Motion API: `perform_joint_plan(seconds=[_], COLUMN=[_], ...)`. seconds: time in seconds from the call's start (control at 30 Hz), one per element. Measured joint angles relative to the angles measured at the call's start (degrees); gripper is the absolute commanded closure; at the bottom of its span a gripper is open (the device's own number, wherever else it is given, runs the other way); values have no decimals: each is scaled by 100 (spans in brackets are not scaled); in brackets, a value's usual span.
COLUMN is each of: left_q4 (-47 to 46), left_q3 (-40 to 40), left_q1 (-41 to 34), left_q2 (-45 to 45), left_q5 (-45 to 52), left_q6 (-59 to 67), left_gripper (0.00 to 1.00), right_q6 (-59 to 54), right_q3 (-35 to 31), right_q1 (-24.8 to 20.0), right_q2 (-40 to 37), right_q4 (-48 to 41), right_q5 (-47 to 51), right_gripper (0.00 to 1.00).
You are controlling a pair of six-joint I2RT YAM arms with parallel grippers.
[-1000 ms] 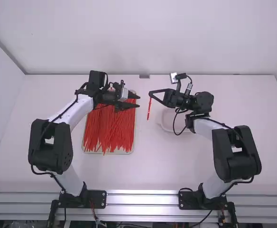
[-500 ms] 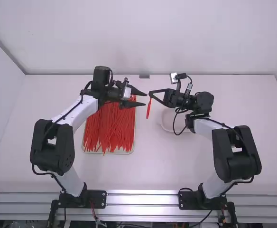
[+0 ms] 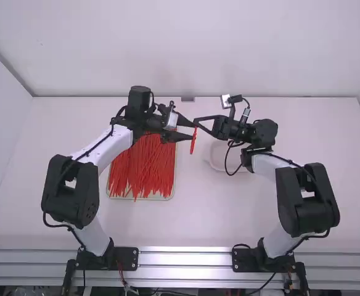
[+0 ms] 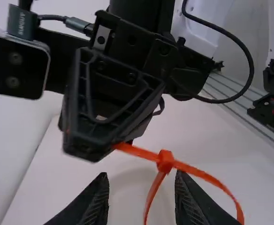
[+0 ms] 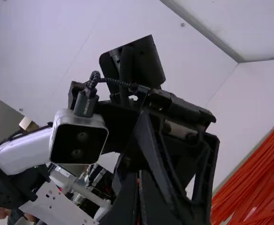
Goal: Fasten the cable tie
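I see the red cable tie run through its square head (image 4: 164,161), so its loop (image 4: 224,186) will tighten to a small ring when I pull the tie's end through.
A single red cable tie (image 3: 193,140) hangs from my right gripper (image 3: 198,123), which is shut on one end of it above the table's middle. In the left wrist view the tie (image 4: 164,160) comes out of the right gripper (image 4: 110,146), passes its small square head and curves down in a loop. My left gripper (image 3: 183,129) is open just left of the tie. Its two fingertips (image 4: 99,187) stand on either side of the hanging strand without touching it. The left arm's wrist camera (image 5: 78,136) faces the right wrist view at close range.
A pile of several red cable ties (image 3: 144,165) lies on a pale board (image 3: 173,185) under the left arm, also seen as a red pile (image 5: 263,187). A white dish-like thing (image 3: 216,161) sits under the right forearm. Bare table lies towards the front.
My left gripper has moved right, from above the pile to beside the hanging tie, staying open. The right gripper and the tie have kept still.
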Motion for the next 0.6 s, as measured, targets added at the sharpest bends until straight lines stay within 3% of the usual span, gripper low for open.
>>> perform_joint_plan(seconds=[0.1,0.23,0.33,0.6], left_q4=[-2,-79,-146,-212], left_q3=[0,0,0,0], left_q1=[-35,-37,-37,-31], left_q2=[-2,0,0,-2], left_q5=[-11,-22,-26,-4], left_q6=[-22,-59,-81,-85], left_gripper=[65,90,98,98], right_q6=[2,0,-2,0], right_q3=[2,2,2,2], right_q1=[-2,0,-11,-11], right_q2=[0,2,2,2], right_q4=[2,4,4,-13], right_q5=[0,31,120,166], right_gripper=[100,100,100,100])
